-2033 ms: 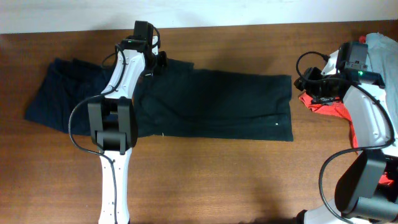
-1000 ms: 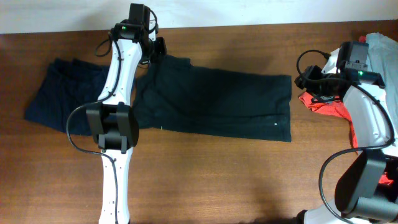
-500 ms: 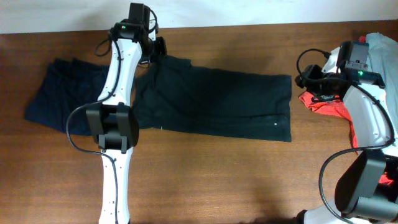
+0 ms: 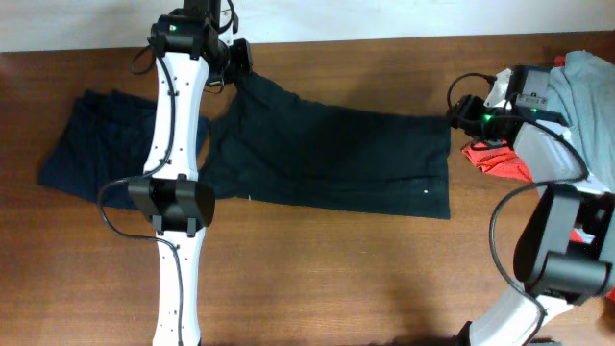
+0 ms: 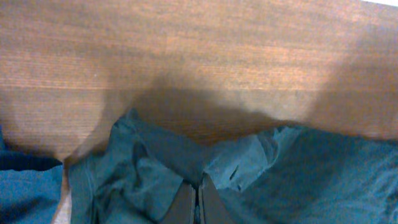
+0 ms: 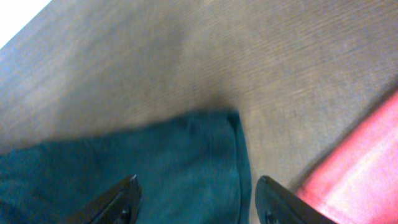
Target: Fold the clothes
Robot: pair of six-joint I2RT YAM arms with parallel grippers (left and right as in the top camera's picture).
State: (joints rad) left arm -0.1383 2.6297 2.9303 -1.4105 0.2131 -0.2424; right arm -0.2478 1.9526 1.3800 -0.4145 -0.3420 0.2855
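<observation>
Slanting creases [image 5: 235, 167] gather at my left gripper, so I expect the black-navy T-shirt [image 5: 326, 165] to settle over itself in a skewed, rumpled layer when I fold it.
The black-navy T-shirt [image 4: 327, 159] lies spread across the middle of the table, a small white logo [image 4: 426, 190] near its front right corner. My left gripper [image 4: 238, 63] is shut on the shirt's back left corner and holds it bunched and lifted. In the left wrist view the gripper [image 5: 198, 200] pinches the teal-looking fabric [image 5: 149, 177]. My right gripper [image 4: 462, 111] is open over the shirt's back right corner. In the right wrist view that corner [image 6: 211, 155] lies beyond the gripper's fingertips.
A dark navy garment [image 4: 91, 144] lies crumpled at the left under the left arm. A red garment [image 4: 500, 159] and a light grey-blue one [image 4: 588, 91] lie at the right edge, beside the right arm. The table's back edge [image 4: 384, 38] meets a white wall.
My left gripper has moved up, lifting the shirt's back left corner with it. My right gripper has moved left from the red garment to the shirt's back right corner.
</observation>
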